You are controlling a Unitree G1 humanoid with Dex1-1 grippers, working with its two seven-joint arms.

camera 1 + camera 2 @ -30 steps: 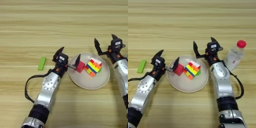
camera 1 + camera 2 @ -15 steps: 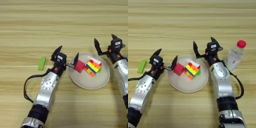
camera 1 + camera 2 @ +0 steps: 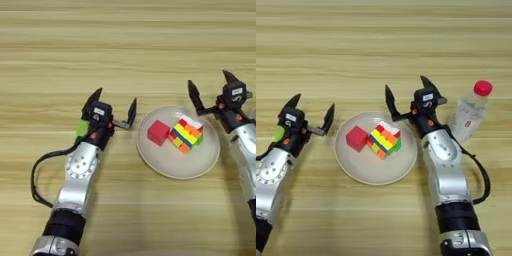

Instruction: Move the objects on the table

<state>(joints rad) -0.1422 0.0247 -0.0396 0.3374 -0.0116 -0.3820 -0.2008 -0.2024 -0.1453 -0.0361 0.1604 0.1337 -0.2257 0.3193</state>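
The puzzle cube's green side is clear of the red cube, so my right gripper keeps moving its open fingers in until they are on both sides of the puzzle cube.
A red cube and a multicoloured puzzle cube sit side by side on the round white plate. My left gripper is open and empty, just left of the plate's rim and apart from the red cube. A green bar lies on the table and is mostly hidden behind that gripper's body. My right gripper is open and empty, hovering at the plate's far right edge, above and right of the puzzle cube.
A clear plastic bottle with a red cap lies to the right of my right arm. Both forearms reach in from the near edge on either side of the plate.
My left gripper has drawn back to the left, away from the red cube, and now covers most of the green bar. The cubes, plate and right gripper have stayed put.
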